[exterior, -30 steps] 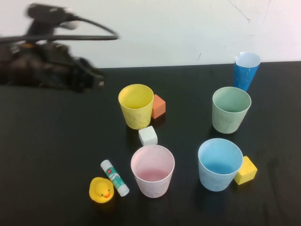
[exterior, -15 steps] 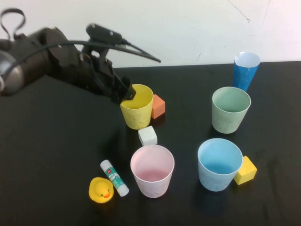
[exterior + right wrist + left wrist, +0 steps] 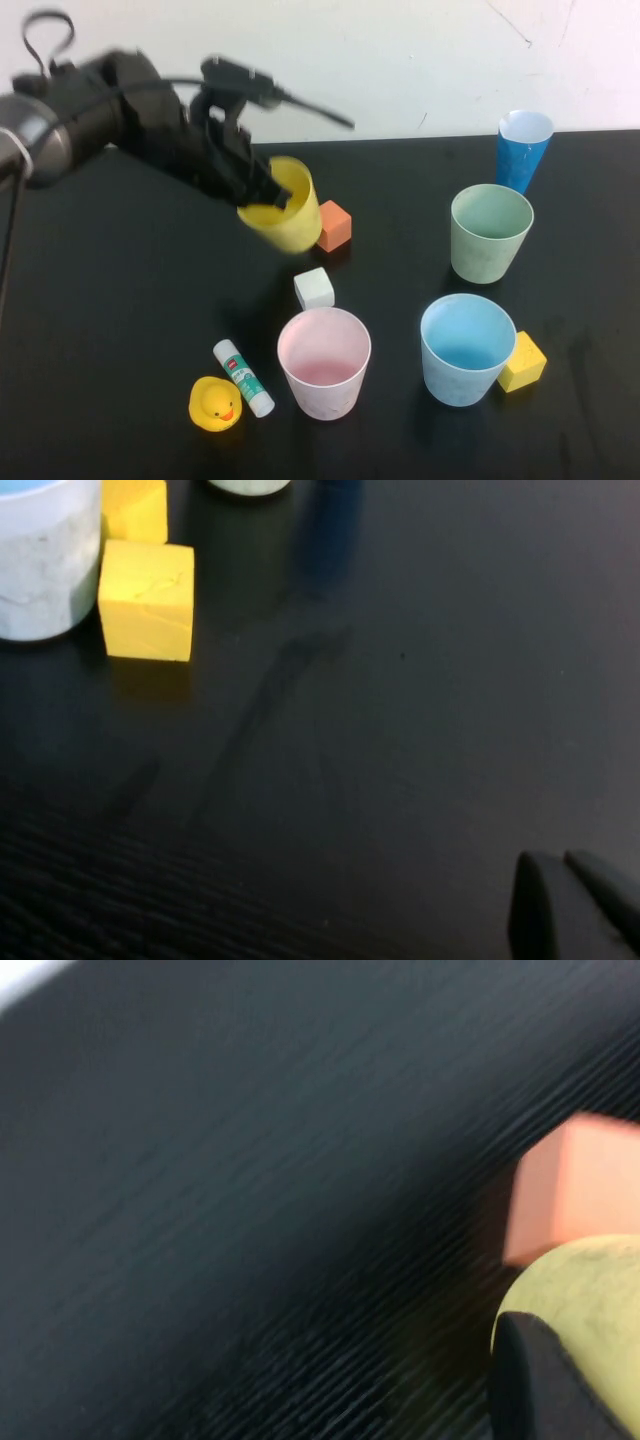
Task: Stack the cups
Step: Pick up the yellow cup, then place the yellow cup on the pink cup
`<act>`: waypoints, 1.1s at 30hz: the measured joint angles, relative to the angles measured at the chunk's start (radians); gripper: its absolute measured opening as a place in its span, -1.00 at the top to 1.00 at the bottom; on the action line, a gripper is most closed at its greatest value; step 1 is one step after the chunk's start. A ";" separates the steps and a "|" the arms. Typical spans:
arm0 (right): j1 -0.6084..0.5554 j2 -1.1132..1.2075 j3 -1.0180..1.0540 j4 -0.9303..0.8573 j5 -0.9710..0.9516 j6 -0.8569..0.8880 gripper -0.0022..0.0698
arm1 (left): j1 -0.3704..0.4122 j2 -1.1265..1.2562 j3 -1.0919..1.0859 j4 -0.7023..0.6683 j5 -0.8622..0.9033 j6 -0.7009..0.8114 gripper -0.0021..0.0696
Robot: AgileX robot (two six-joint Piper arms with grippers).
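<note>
My left gripper is holding the yellow cup (image 3: 296, 214) at a tilt, so next I move it over the pink cup's opening (image 3: 324, 346) and turn it upright before I lower it in.
My left gripper (image 3: 262, 195) is shut on the near-left rim of the yellow cup (image 3: 292, 212) and holds it tilted, lifted off the black table. In the left wrist view a dark finger (image 3: 540, 1390) lies against the yellow cup (image 3: 585, 1285). The pink cup (image 3: 324, 362) stands at the front centre, the light blue cup (image 3: 467, 348) to its right, and the sage green cup (image 3: 491, 233) behind that. My right gripper (image 3: 563, 885) is shut and empty, low over bare table to the right of the blue cup (image 3: 35, 570); it is out of the high view.
An orange block (image 3: 335, 225) sits just right of the yellow cup, a white block (image 3: 314, 288) in front of it. A glue stick (image 3: 243, 377) and a rubber duck (image 3: 215, 403) lie front left. A yellow block (image 3: 522, 362) touches the blue cup. A dark-blue cup (image 3: 522, 148) stands back right.
My left arm swung in from the far left, closed on the yellow cup's rim, then lifted and tilted the cup. The other cups have not moved.
</note>
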 joint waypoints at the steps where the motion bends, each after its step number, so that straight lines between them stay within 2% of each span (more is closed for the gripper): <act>1: 0.000 0.000 0.000 0.000 0.000 -0.001 0.95 | 0.000 -0.011 -0.022 0.000 0.023 -0.005 0.85; 7: 0.000 0.000 0.000 0.003 0.000 -0.001 0.95 | 0.000 -0.123 -0.152 -0.017 0.263 -0.013 0.86; 11: 0.000 0.000 0.000 0.003 0.000 -0.001 0.95 | 0.000 -0.209 -0.174 -0.095 0.448 -0.013 0.86; 14: 0.000 0.000 0.000 0.006 -0.002 -0.001 0.95 | -0.033 -0.255 -0.175 -0.108 0.522 -0.024 0.86; 19: 0.000 0.002 0.006 0.008 -0.013 -0.001 0.95 | -0.154 -0.311 -0.130 0.017 0.535 -0.089 0.86; 25: 0.000 0.004 0.008 0.014 -0.016 -0.001 0.95 | -0.345 -0.324 0.023 0.303 0.500 -0.170 0.87; 29: 0.000 0.004 0.008 0.019 -0.016 -0.001 0.95 | -0.382 -0.324 0.117 0.452 0.407 -0.240 0.87; 33: 0.000 0.004 0.008 0.021 -0.016 -0.005 0.95 | -0.386 -0.324 0.169 0.482 0.334 -0.253 0.87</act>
